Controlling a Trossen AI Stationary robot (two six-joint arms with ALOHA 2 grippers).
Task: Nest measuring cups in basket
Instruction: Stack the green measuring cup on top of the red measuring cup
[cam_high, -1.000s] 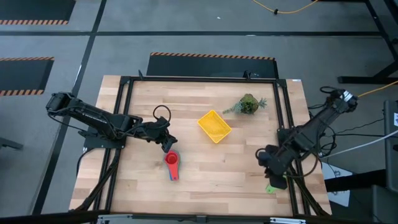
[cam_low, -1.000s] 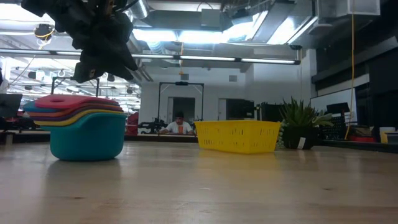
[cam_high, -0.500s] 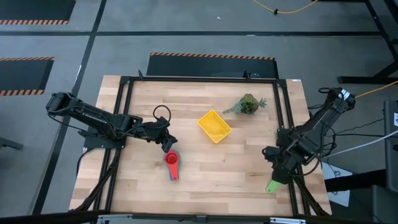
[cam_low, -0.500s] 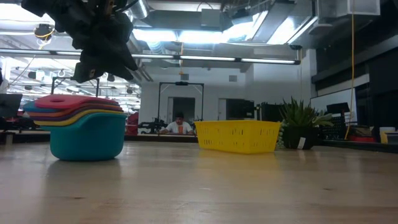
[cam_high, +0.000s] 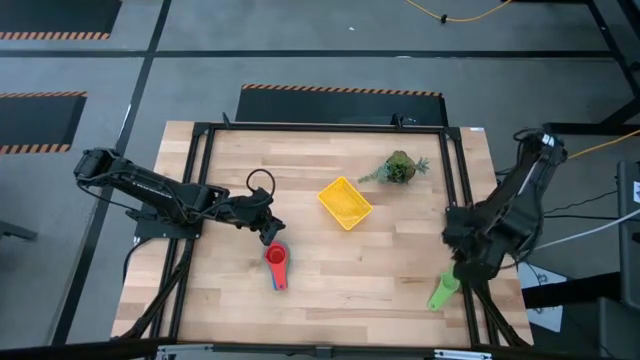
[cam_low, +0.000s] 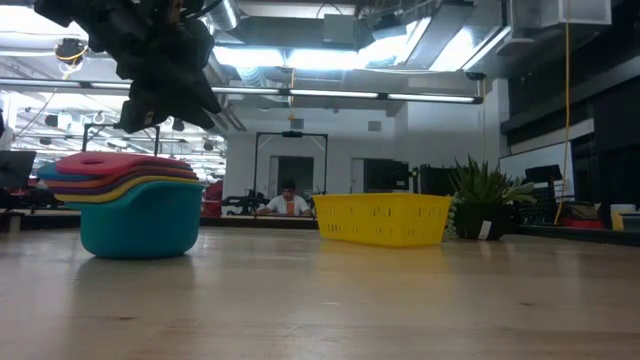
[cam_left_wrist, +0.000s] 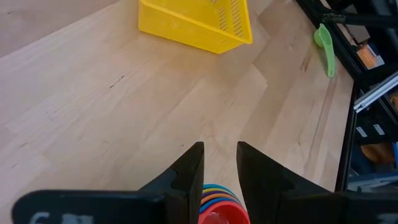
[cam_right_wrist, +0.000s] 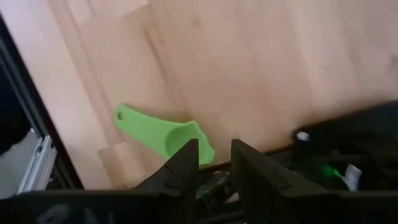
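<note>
The green cup's bowl lies inward of my right gripper, which hangs past it toward the frame rail, so next I bring my right gripper back inward and pinch the bowl's rim.
A stack of nested measuring cups, red on top and teal at the bottom, stands on the table left of centre. My left gripper hangs open just above and behind it, nothing between its fingers. The yellow basket sits mid-table, also in the low view. A green measuring cup lies alone by the table's right near corner. My right gripper hovers open above it, pointing down, a little toward the right edge.
A potted green plant stands behind and right of the basket. Black frame rails run along the table's edges, one right beside the green cup. Bare wood lies between the stack, the basket and the green cup.
My right gripper has swung away toward the table's right edge and rolled its wrist, uncovering the green cup, which stays lying on the table. The left arm and the stack have kept still.
</note>
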